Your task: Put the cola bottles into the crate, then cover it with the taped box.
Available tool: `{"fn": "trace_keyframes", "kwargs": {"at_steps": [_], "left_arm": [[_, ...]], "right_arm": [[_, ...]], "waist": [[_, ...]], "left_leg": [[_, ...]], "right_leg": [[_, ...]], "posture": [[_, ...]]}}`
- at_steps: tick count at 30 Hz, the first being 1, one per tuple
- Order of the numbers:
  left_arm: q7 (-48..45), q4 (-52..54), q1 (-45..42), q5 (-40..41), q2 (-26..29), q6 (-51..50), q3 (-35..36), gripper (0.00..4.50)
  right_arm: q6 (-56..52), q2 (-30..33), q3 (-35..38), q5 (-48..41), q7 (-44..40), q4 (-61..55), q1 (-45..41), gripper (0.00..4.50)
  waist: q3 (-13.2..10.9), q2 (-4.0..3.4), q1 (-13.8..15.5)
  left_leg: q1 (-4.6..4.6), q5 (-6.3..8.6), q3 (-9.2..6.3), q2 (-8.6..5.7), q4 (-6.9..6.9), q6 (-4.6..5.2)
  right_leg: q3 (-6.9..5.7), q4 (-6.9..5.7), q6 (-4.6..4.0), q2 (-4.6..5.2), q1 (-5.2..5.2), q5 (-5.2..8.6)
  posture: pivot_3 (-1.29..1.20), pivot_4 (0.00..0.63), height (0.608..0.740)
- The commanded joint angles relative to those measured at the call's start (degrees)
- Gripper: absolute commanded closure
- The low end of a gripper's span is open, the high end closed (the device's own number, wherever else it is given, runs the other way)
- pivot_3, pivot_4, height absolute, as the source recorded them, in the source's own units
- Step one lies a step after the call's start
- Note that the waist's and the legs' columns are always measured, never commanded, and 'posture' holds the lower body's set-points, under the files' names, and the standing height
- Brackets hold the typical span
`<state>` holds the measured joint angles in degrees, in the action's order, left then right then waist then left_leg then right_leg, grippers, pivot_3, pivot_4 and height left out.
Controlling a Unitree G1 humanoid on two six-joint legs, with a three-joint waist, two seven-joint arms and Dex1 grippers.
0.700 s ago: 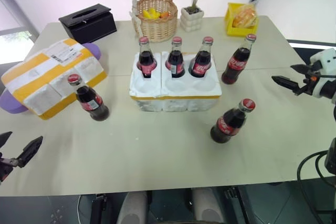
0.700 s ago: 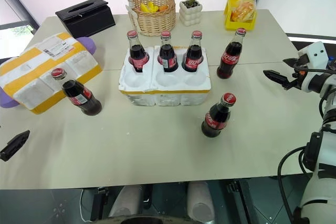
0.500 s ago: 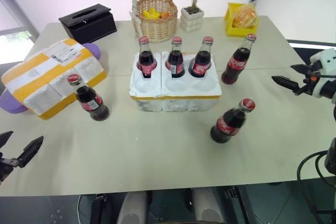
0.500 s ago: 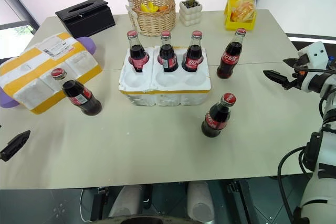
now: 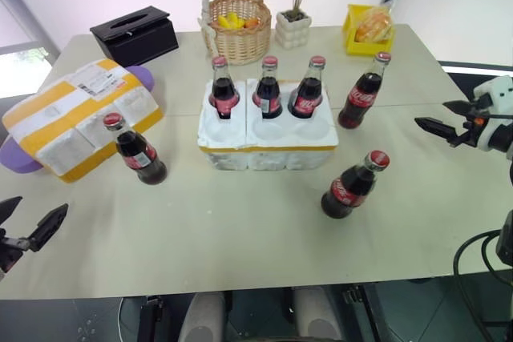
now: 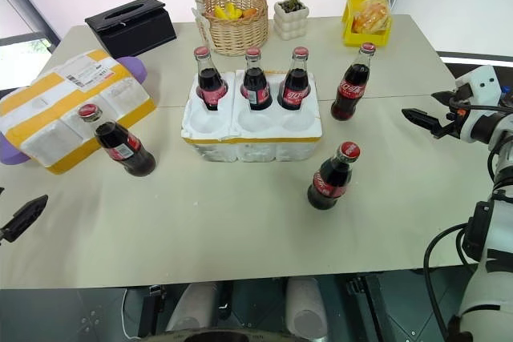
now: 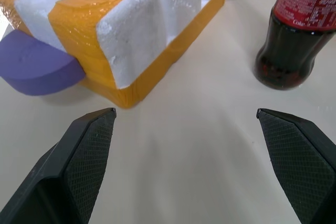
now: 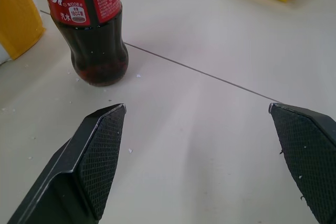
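My left gripper should keep moving in until its fingers are on both sides of the bottle's label [image 5: 142,158], as the cola bottle [image 5: 135,146] beside the taped box stands upright and clear of it.
The white foam crate [image 5: 267,140] with a yellow band sits mid-table. Three cola bottles [image 5: 268,90] stand in its back wells; the front wells are bare. One loose bottle [image 5: 138,152] stands left of the crate, beside the taped box [image 5: 80,114]. Another [image 5: 362,94] stands at the crate's right rear and a third [image 5: 353,184] at its right front. My left gripper [image 5: 34,214] hangs open off the table's near left corner, facing the taped box [image 7: 121,30] and the left bottle [image 7: 302,30]. My right gripper [image 5: 433,113] is open at the right edge, facing the right rear bottle [image 8: 94,30].
A black tissue box [image 5: 135,34], a wicker basket [image 5: 238,31], a potted plant [image 5: 292,28] and a yellow tray [image 5: 369,30] line the table's far side. A purple disc [image 7: 37,66] lies under the taped box. Bare tabletop stretches in front of the crate.
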<state>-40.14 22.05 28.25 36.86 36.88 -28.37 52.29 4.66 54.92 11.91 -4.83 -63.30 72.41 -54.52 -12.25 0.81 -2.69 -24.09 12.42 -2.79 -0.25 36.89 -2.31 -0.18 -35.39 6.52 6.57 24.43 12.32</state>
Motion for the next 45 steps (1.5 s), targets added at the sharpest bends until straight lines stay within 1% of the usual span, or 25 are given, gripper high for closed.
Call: {"fn": "trace_keyframes", "kwargs": {"at_steps": [1,4,7,11,13,15,18,21,24,27,31,35,45], "left_arm": [[-1.7,-0.08,-1.92,1.87,2.4,-0.41,-0.53,0.02],[-3.06,-0.13,-4.05,4.16,4.36,-2.21,-0.87,0.02],[-4.63,0.14,-6.38,6.57,6.96,-4.6,-1.76,0.02],[-6.57,-0.18,-8.2,6.33,9.85,-5.46,-3.93,0.02],[-6.94,-1.46,-10.54,6.09,11.06,-5.45,-5.99,0.02],[-7.33,-2.51,-12.35,5.74,11.58,-5.39,-7.61,0.02],[-7.99,-3.48,-13.94,4.9,11.8,-4.96,-9.45,0.02],[-8.33,-4.07,-15.16,4.2,11.74,-4.6,-10.77,0.02],[-8.5,-4.77,-16.72,3.49,11.39,-4.06,-12.24,0.02],[-8.49,-5.32,-18.82,2.47,10.88,-3.2,-15.34,0.02],[-8.31,-7.95,-22.36,-0.28,9.98,-0.97,-20.47,0.02],[-8.36,-11.83,-26.74,-2.75,9.27,0.79,-24.82,0.02],[-7.86,-16.62,-33.53,-5.79,7.0,3.28,-30.59,0.02]], "right_arm": [[0.44,2.95,0.99,-0.41,-0.96,-0.63,-1.78,0.0],[-0.11,4.4,0.3,-0.12,-3.94,-1.36,-2.94,0.0],[-2.08,6.61,-0.31,-0.53,-10.25,-2.89,-6.3,0.0],[-7.01,8.92,-1.38,-1.26,-19.4,-5.52,-12.16,0.0],[-11.78,10.4,-3.89,-3.33,-26.64,-10.58,-14.72,0.0],[-17.61,11.86,-7.22,-8.7,-29.12,-18.09,-14.52,0.0],[-27.75,14.51,-10.46,-19.01,-29.2,-31.98,-11.8,0.0],[-35.84,17.3,-11.23,-28.45,-29.2,-43.8,-9.29,0.0],[-39.85,17.89,-10.12,-33.2,-29.2,-51.32,-7.79,0.0],[-43.14,17.46,-8.86,-36.55,-29.2,-56.82,-6.44,0.0],[-43.79,17.4,-8.52,-38.36,-29.2,-61.46,-3.61,0.0],[-44.83,15.41,-7.88,-39.24,-29.2,-63.24,-3.42,0.0],[-46.79,12.86,-5.31,-39.24,-28.68,-64.39,-2.96,0.0]], "waist": [[0.0,0.0,0.07],[0.0,0.0,0.11],[-0.06,-0.1,0.01],[-0.07,-0.16,-0.49],[-0.07,-0.17,-0.8],[-0.07,-0.17,-1.17],[-0.07,-0.18,-1.33],[-0.08,-0.2,-1.27],[-0.08,-0.21,-1.07],[-0.08,-0.2,-0.8],[-0.07,-0.18,0.15],[-0.07,-0.18,0.4],[-0.06,-0.17,0.56]], "left_leg": [[0.0,0.0,0.0,0.0,0.0,0.0],[0.02,0.0,0.0,0.0,0.03,0.0],[0.02,0.0,0.01,0.0,0.04,0.0],[0.06,0.0,0.01,0.0,-0.02,0.0],[0.07,0.0,0.01,0.0,-0.04,0.0],[0.08,0.0,-0.01,0.0,-0.05,-0.01],[0.07,0.0,-0.01,0.01,-0.06,-0.01],[0.06,0.01,-0.01,0.02,-0.11,-0.01],[0.05,0.01,0.0,0.02,-0.1,-0.01],[0.04,0.01,0.0,0.02,-0.06,-0.01],[0.01,0.01,0.01,0.02,-0.05,-0.01],[-0.01,0.0,0.03,0.01,0.01,0.0],[-0.05,0.0,0.02,0.01,0.07,0.0]], "right_leg": [[0.0,0.0,0.0,0.0,0.0,0.0],[0.0,-0.05,0.0,0.0,-0.02,0.0],[0.01,-0.06,0.0,0.0,-0.01,0.0],[0.01,-0.09,0.01,0.0,0.01,0.01],[0.01,-0.08,0.01,0.0,0.01,0.01],[0.01,-0.13,0.01,0.0,0.02,0.01],[0.01,-0.13,0.02,0.0,0.03,0.02],[0.03,-0.15,0.02,0.0,0.1,0.02],[0.03,-0.16,0.02,0.0,0.13,0.02],[0.03,-0.16,0.02,0.0,0.12,0.02],[0.03,-0.15,0.02,0.01,0.13,0.02],[0.03,-0.2,0.03,0.0,0.14,0.0],[0.03,-0.22,0.05,-0.01,0.14,-0.01]], "posture": [[0.0,0.15,0.74],[0.0,0.15,0.74],[0.0,0.15,0.74],[0.0,0.15,0.74],[0.0,0.15,0.74],[0.0,0.15,0.74],[0.0,0.15,0.74],[0.0,0.15,0.74],[0.0,0.15,0.74],[0.0,0.15,0.74],[0.0,0.15,0.74],[0.0,0.15,0.74],[0.0,0.15,0.74]]}}
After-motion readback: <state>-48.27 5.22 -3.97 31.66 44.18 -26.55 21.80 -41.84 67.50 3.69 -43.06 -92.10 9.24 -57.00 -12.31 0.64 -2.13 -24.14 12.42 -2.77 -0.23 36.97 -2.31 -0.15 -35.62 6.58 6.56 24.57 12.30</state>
